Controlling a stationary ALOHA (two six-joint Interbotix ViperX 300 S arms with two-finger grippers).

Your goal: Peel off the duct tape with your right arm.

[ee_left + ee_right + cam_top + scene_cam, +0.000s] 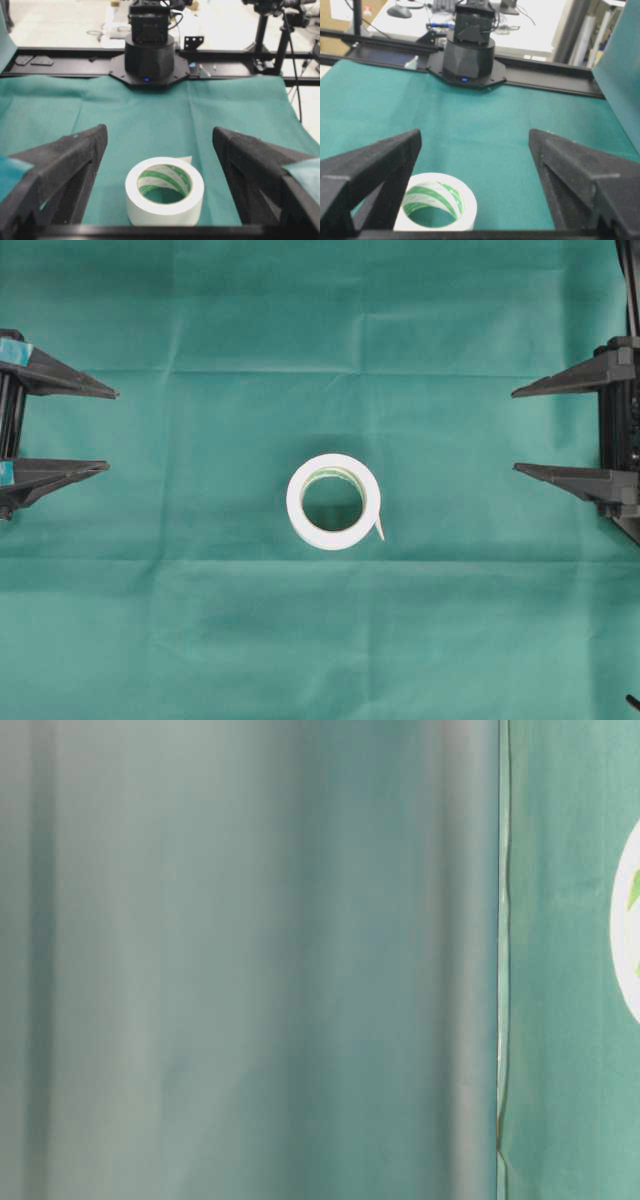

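I expect the duct tape to unwind in a long, straight piece when I pull with my right gripper, because the duct tape's loose end [380, 529] sticks out.
The duct tape [333, 502] is a white roll with a green-striped core, lying flat at the middle of the green cloth. Its loose strip end [379, 528] sticks out at the lower right. My right gripper [514, 430], with plain black fingers, is open and empty at the right edge, well apart from the roll. My left gripper [111, 430], with teal-taped fingers, is open and empty at the left edge. The roll shows in the left wrist view [165, 197] ahead of the left gripper [159, 131]. In the right wrist view the roll [436, 207] lies low left of the right gripper [475, 134]. Its white edge shows at table level [628, 920].
A green cloth [320, 640] covers the whole table. The opposite arm's black base stands at the far table edge in the left wrist view [149, 55] and in the right wrist view [469, 57]. The table-level view is mostly blurred green cloth [250, 960].
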